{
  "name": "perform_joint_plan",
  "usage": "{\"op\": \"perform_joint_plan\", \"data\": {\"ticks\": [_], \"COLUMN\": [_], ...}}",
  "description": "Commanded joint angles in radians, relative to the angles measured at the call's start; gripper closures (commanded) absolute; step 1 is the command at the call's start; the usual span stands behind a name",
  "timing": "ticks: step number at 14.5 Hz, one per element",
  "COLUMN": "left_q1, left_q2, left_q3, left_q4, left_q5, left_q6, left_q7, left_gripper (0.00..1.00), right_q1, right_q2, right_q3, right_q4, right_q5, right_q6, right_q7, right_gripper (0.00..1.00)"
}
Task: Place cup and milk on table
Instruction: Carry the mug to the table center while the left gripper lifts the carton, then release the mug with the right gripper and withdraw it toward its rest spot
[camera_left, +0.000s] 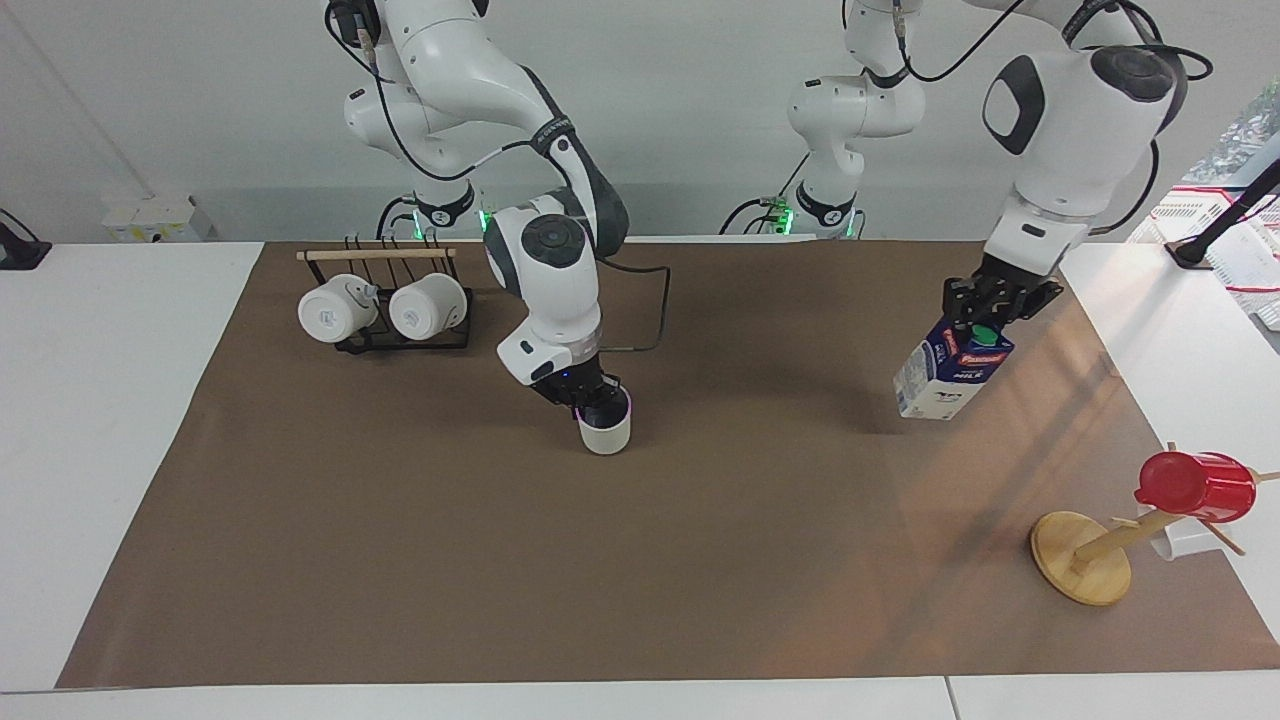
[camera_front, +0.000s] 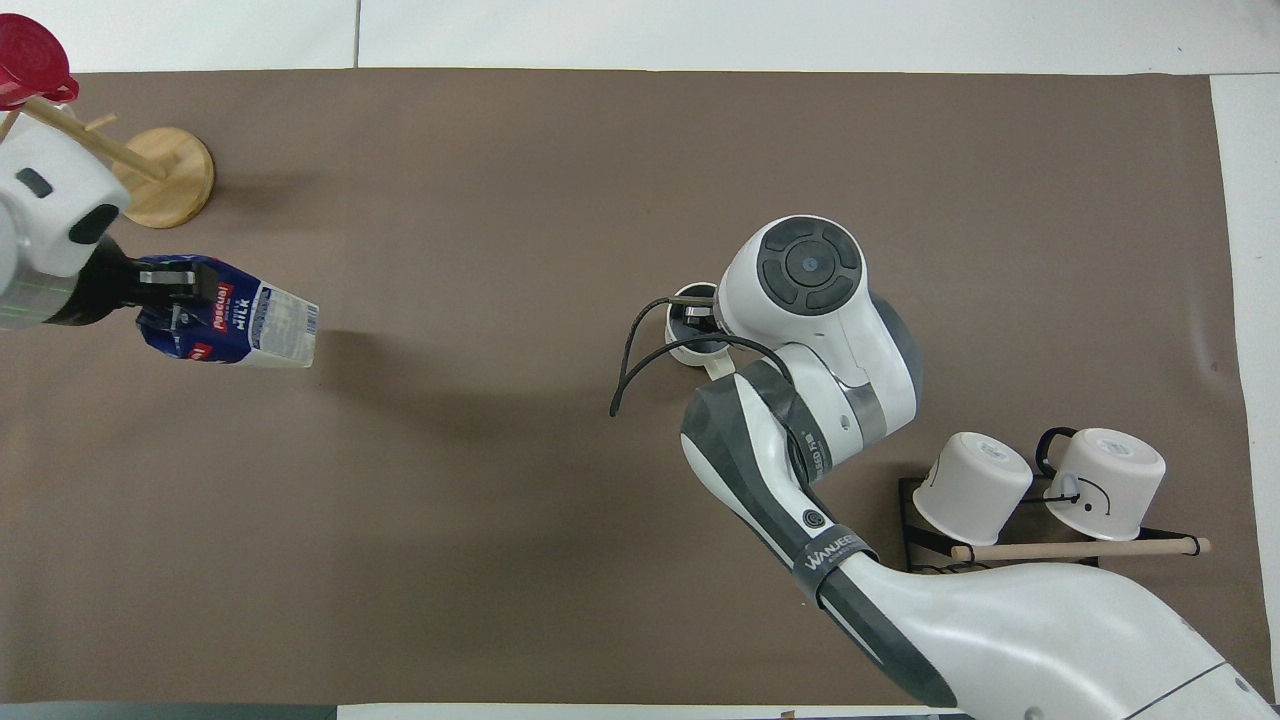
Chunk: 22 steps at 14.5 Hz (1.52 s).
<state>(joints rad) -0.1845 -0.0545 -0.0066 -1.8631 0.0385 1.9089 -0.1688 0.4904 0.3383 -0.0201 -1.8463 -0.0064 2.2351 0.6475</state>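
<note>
The spot (camera_front: 637, 322) beside the cup is blocked by my right gripper, so that gripper should open and move back before my left gripper puts the milk (camera_left: 948, 378) there upright.
The cream-white cup (camera_left: 606, 432) stands upright near the middle of the brown sheet (camera_left: 600, 580). I cannot tell whether its base touches the sheet. My right gripper (camera_left: 592, 398) is shut on its rim, one finger inside. In the overhead view the cup (camera_front: 690, 345) is mostly hidden under the right gripper (camera_front: 697, 320). The milk carton (camera_left: 948, 372) hangs tilted in the air over the sheet toward the left arm's end. My left gripper (camera_left: 992, 312) is shut on its gable top by the green cap. The overhead view shows the left gripper (camera_front: 170, 297) and the milk (camera_front: 250, 325) too.
A black rack with two white mugs (camera_left: 385, 310) stands toward the right arm's end, near the robots; it also shows in the overhead view (camera_front: 1040, 490). A wooden mug tree (camera_left: 1082, 560) with a red cup (camera_left: 1195, 487) stands farther from the robots, at the left arm's end.
</note>
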Motion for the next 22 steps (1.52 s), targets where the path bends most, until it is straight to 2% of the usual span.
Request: {"op": "perform_joint_plan", "data": {"ticks": [1, 2, 3, 5, 9, 11, 14, 18, 22], "left_q1": [-0.137, -0.192, -0.235, -0.294, -0.401, -0.426, -0.486, -0.519, -0.556], "left_q2": [0.019, 0.044, 0.062, 0.12, 0.186, 0.247, 0.355, 0.403, 0.441], "left_q3": [0.008, 0.008, 0.008, 0.004, 0.004, 0.002, 0.002, 0.002, 0.005], "left_q4": [0.022, 0.038, 0.056, 0.113, 0.151, 0.22, 0.307, 0.344, 0.361], "left_q5": [0.044, 0.07, 0.087, 0.087, 0.083, 0.081, 0.086, 0.09, 0.098], "left_q6": [-0.005, -0.007, -0.002, 0.013, 0.08, 0.084, 0.09, 0.095, 0.093], "left_q7": [-0.202, -0.248, -0.305, -0.408, -0.52, -0.546, -0.621, -0.658, -0.695], "left_gripper": [1.0, 1.0, 1.0, 1.0, 1.0, 1.0, 1.0, 1.0, 1.0], "right_q1": [-0.013, -0.016, -0.021, -0.065, -0.163, -0.223, -0.289, -0.34, -0.42], "right_q2": [-0.019, -0.019, -0.024, -0.086, -0.163, -0.182, -0.241, -0.333, -0.334], "right_q3": [0.003, 0.003, 0.0, -0.004, -0.006, -0.006, -0.006, -0.009, -0.011], "right_q4": [-0.053, -0.05, -0.041, -0.028, 0.099, 0.166, 0.197, 0.203, 0.347], "right_q5": [0.0, 0.0, 0.0, -0.001, -0.01, -0.012, -0.012, -0.007, 0.008], "right_q6": [0.064, 0.063, 0.055, 0.032, -0.202, -0.311, -0.391, -0.524, -0.791], "right_q7": [0.021, 0.023, 0.018, 0.003, -0.153, -0.215, -0.302, -0.388, -0.504], "right_gripper": [0.55, 0.01, 0.0, 0.0, 0.0, 0.0, 0.0, 0.0, 0.0]}}
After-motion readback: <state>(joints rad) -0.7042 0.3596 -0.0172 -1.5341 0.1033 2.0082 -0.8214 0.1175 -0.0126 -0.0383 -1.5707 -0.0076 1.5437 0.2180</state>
